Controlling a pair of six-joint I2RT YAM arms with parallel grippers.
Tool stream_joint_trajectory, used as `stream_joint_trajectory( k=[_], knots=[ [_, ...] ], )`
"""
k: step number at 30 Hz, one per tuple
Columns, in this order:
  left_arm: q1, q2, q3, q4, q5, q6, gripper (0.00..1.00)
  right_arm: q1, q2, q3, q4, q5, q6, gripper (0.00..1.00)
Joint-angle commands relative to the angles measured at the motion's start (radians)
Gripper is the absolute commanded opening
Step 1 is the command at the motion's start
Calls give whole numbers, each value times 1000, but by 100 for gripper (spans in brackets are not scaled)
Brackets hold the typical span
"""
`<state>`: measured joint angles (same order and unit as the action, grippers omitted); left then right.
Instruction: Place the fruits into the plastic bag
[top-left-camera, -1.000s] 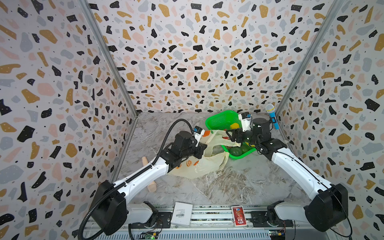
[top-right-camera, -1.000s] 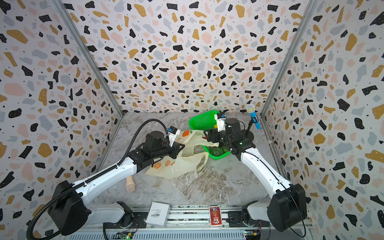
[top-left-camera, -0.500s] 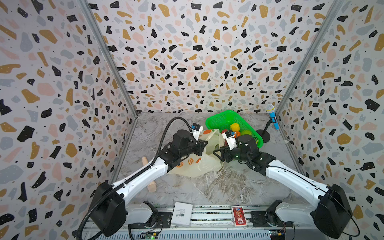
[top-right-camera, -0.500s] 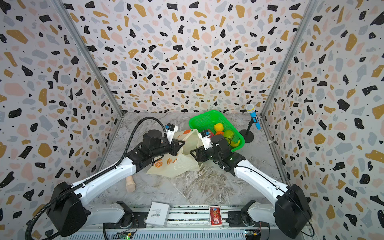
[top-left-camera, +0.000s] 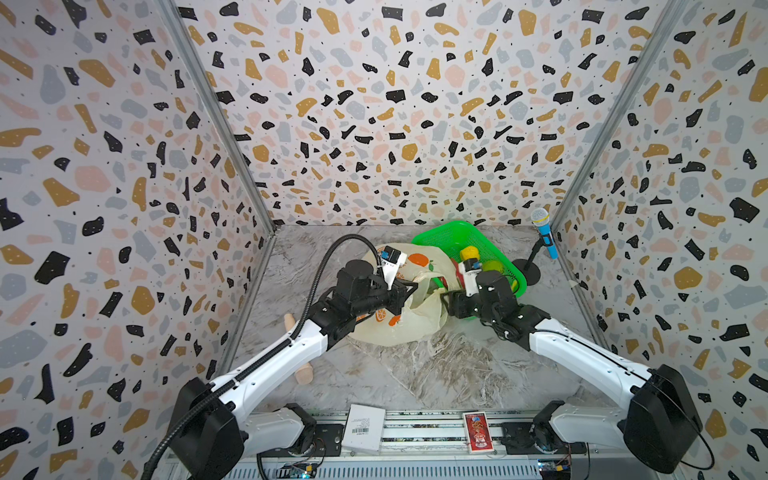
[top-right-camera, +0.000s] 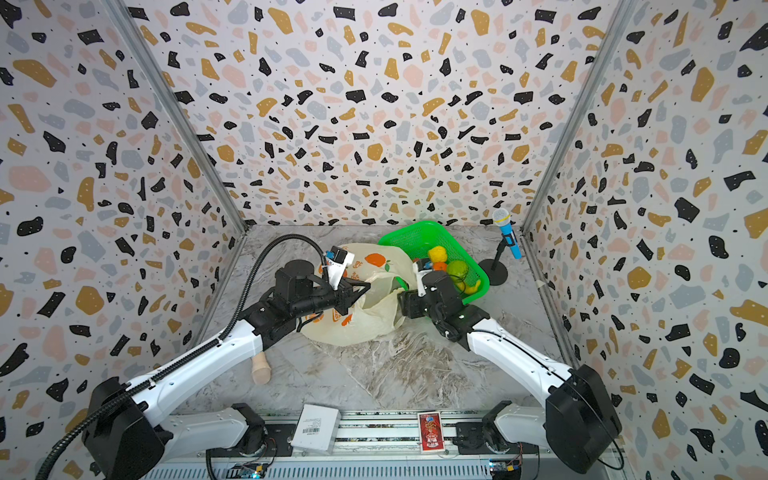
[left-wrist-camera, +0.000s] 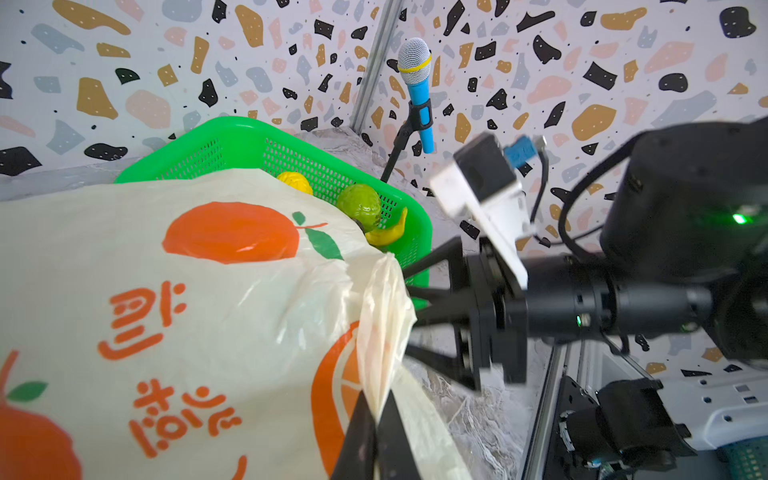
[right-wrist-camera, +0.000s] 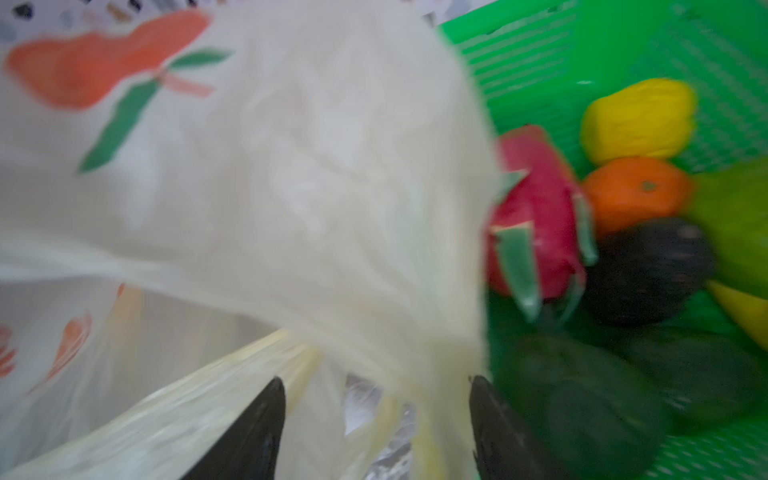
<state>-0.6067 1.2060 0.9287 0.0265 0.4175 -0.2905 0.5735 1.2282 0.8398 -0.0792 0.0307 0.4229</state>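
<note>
My left gripper should pull the bag's bunched edge back, because the bag's opening (top-left-camera: 424, 291) hangs slack. My right gripper should pull the loose film (top-left-camera: 444, 304) towards the basket at the same time.
The pale yellow plastic bag (top-left-camera: 399, 320) (top-right-camera: 357, 320) with orange prints lies mid-table, its mouth towards the basket. My left gripper (top-left-camera: 413, 286) (top-right-camera: 368, 286) (left-wrist-camera: 376, 411) is shut on a bunched strip of the bag's edge. My right gripper (top-left-camera: 444, 297) (top-right-camera: 401, 297) (right-wrist-camera: 376, 386) is open at the bag's right edge, with loose film between its spread fingers. The fruits lie in the green basket (top-left-camera: 449, 239) (top-right-camera: 415, 237) (right-wrist-camera: 540, 41): a yellow one (right-wrist-camera: 638, 120), an orange one (right-wrist-camera: 636, 193), a red-pink one (right-wrist-camera: 536, 216), a blackish one (right-wrist-camera: 648, 270), a dark green one (right-wrist-camera: 582, 395) and a bumpy light green one (left-wrist-camera: 359, 203).
A blue toy microphone (top-left-camera: 544, 235) (top-right-camera: 509, 237) on a black stand is at the back right corner. A wooden peg (top-left-camera: 303, 374) lies under my left arm. A white box (top-left-camera: 365, 426) and a red card pack (top-left-camera: 478, 430) sit on the front rail.
The basket still lies flat. My right gripper has left it and moved to the bag's right edge. My left gripper has kept its hold on the bag.
</note>
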Motion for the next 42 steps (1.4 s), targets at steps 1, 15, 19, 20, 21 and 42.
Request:
stream_joint_trajectory(
  k=[1, 15, 19, 20, 21, 42],
  knots=[
    [27, -52, 3, -19, 105, 61, 0, -86, -66, -7, -39, 100, 33, 71],
    [53, 11, -20, 67, -142, -121, 0, -162, -240, 15, -127, -168, -85, 75],
    [53, 42, -10, 117, -114, -176, 0, -162, -292, -36, -138, -330, -51, 75],
    [53, 47, -8, 123, -109, -177, 0, -161, -301, -55, -128, -362, -34, 75],
    [53, 49, -7, 123, -111, -177, 0, -162, -307, -74, -116, -387, -19, 75],
    [53, 37, -21, 155, -111, -180, 0, -96, -168, -275, 206, -425, 202, 75]
  ],
)
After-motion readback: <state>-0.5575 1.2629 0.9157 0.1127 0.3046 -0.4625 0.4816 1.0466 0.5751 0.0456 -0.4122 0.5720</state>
